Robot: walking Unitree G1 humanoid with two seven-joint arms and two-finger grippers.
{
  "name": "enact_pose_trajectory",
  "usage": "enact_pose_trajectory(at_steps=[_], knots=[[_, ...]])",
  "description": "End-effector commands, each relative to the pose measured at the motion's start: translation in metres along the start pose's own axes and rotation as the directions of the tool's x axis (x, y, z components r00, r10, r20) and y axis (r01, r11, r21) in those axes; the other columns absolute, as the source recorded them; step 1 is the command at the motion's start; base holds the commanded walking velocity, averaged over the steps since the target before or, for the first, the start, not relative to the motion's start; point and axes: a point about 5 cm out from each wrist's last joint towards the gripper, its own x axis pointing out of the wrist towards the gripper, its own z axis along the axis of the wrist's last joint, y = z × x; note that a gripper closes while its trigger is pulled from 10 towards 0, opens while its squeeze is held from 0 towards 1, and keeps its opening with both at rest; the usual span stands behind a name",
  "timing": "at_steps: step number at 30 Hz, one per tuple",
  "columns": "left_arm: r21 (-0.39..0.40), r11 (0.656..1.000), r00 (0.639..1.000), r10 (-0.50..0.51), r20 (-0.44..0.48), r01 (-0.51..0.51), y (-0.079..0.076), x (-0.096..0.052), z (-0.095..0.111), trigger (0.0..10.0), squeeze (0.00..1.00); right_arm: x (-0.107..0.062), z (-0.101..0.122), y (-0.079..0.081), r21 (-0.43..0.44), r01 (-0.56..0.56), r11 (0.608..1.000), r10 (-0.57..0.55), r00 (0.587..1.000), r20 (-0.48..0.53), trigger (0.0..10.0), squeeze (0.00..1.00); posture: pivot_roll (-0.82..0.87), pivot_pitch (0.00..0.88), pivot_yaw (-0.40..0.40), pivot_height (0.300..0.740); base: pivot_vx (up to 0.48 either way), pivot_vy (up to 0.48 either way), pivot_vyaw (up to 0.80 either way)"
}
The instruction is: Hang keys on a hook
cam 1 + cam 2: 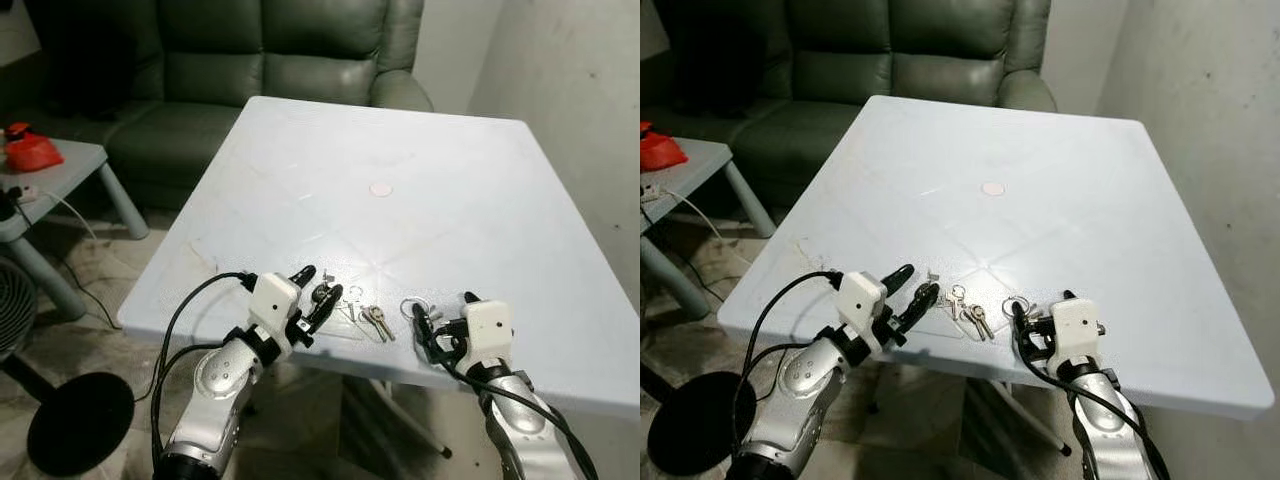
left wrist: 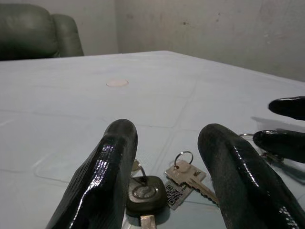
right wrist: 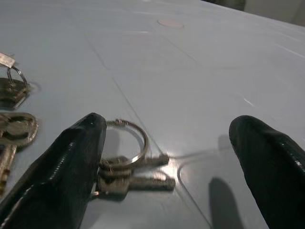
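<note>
The metal key ring [image 1: 411, 306] will bring its small silver keys [image 1: 396, 314] up with it when I grip it and lift, because the keys are threaded on the ring.
Several keys lie near the front edge of the white table [image 1: 400, 160]. A black key fob [image 1: 320, 294] [image 2: 145, 193] rests between the fingers of my left gripper [image 1: 322, 283], which is open and low over the table. Beside the fob lie silver keys [image 1: 376, 321] and one key with a coded tag [image 2: 185, 175]. A ring with two small keys [image 1: 414, 307] [image 3: 128, 160] lies just inside the left finger [image 3: 62, 171] of my right gripper [image 1: 445, 308], which is open and not closed on it.
A small round disc [image 1: 380, 188] marks the table's middle. A green sofa [image 1: 270, 60] stands behind the table. On the left are a grey side table [image 1: 60, 175] with a red object [image 1: 30, 150], a cable and a fan's black base [image 1: 80, 420]. A wall [image 1: 580, 90] runs along the right.
</note>
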Motion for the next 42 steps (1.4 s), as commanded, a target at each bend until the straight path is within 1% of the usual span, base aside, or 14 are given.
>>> enact_pose_trajectory(at_steps=[1,4,6,9,11,15,18,19,25,28,33,37,38,42], knots=[[0.004,1.000,1.000,0.002,0.002,-0.002,0.002,0.000,0.003,10.0,0.00,0.000,0.003,-0.002,0.001,-0.001,1.000,0.001,1.000,0.015,10.0,0.00,-0.15,0.008,-0.046,0.724,0.000,0.000,0.00],[-0.009,1.000,1.000,0.013,-0.002,-0.013,0.004,0.001,0.004,10.0,0.00,0.001,0.004,-0.002,0.004,-0.002,1.000,0.002,1.000,0.018,10.0,0.00,-0.15,0.007,-0.045,0.724,0.000,0.156,0.00],[-0.004,1.000,1.000,0.015,-0.001,-0.015,0.006,0.001,0.004,10.0,0.00,0.001,0.005,-0.001,0.011,-0.010,1.000,0.010,1.000,0.023,10.0,0.00,-0.15,0.007,-0.045,0.724,0.000,0.469,0.00],[0.022,0.999,1.000,0.028,0.005,-0.029,0.008,0.001,0.006,10.0,0.00,0.001,0.007,0.001,0.024,-0.021,0.999,0.020,0.999,0.037,10.0,0.00,-0.15,0.008,-0.044,0.724,0.000,0.000,0.00],[0.009,1.000,1.000,0.028,0.002,-0.028,0.008,0.001,0.006,10.0,0.00,0.001,0.007,0.000,0.026,-0.020,0.999,0.019,0.999,0.040,10.0,0.00,-0.15,0.009,-0.042,0.724,0.000,0.000,0.00],[0.019,1.000,1.000,0.019,0.005,-0.019,0.007,0.001,0.007,10.0,0.00,0.000,0.006,-0.002,0.018,-0.018,1.000,0.017,0.999,0.041,10.0,0.00,-0.15,0.013,-0.043,0.724,0.000,0.000,0.00],[0.039,0.999,1.000,-0.006,0.019,0.005,0.004,0.000,0.009,10.0,0.00,-0.001,0.005,-0.005,0.018,-0.021,1.000,0.020,0.999,0.036,10.0,0.00,-0.15,0.018,-0.044,0.724,0.000,0.000,0.00],[0.045,0.999,0.999,-0.027,0.017,0.027,0.000,-0.001,0.008,10.0,0.00,-0.002,0.006,-0.006,0.001,-0.033,0.999,0.033,0.999,0.040,10.0,0.00,-0.15,0.020,-0.046,0.724,0.000,0.000,0.00],[0.051,0.996,0.998,-0.067,0.017,0.067,-0.010,-0.003,0.006,10.0,0.00,-0.004,0.007,-0.009,-0.043,-0.059,0.997,0.061,0.997,0.045,10.0,0.00,-0.15,0.030,-0.050,0.724,0.000,0.000,0.00],[0.052,0.996,0.997,-0.079,0.011,0.079,-0.014,-0.004,0.005,10.0,0.00,-0.004,0.008,-0.011,-0.049,-0.062,0.997,0.064,0.997,0.046,10.0,0.00,-0.15,0.029,-0.053,0.724,0.000,0.000,0.00],[0.056,0.992,0.994,-0.110,0.006,0.109,-0.023,-0.004,0.004,10.0,0.00,-0.008,0.007,-0.013,-0.085,-0.127,0.988,0.130,0.991,0.034,10.0,0.00,-0.15,0.034,-0.056,0.724,0.000,0.000,0.00],[0.054,0.991,0.993,-0.121,0.007,0.121,-0.027,-0.004,0.004,10.0,0.00,-0.011,0.007,-0.015,-0.084,-0.176,0.981,0.179,0.983,0.030,10.0,0.00,-0.15,0.036,-0.055,0.724,0.000,0.000,0.00],[0.054,0.990,0.992,-0.128,0.006,0.128,-0.028,-0.004,0.004,10.0,0.00,-0.013,0.008,-0.014,-0.088,-0.203,0.975,0.207,0.978,0.033,10.0,0.00,-0.15,0.036,-0.054,0.724,0.000,0.000,0.00],[0.057,0.989,0.991,-0.137,0.001,0.137,-0.031,-0.004,0.003,10.0,0.00,-0.016,0.007,-0.012,-0.100,-0.236,0.967,0.240,0.970,0.025,10.0,0.00,-0.16,0.039,-0.051,0.724,0.000,0.000,0.00]])
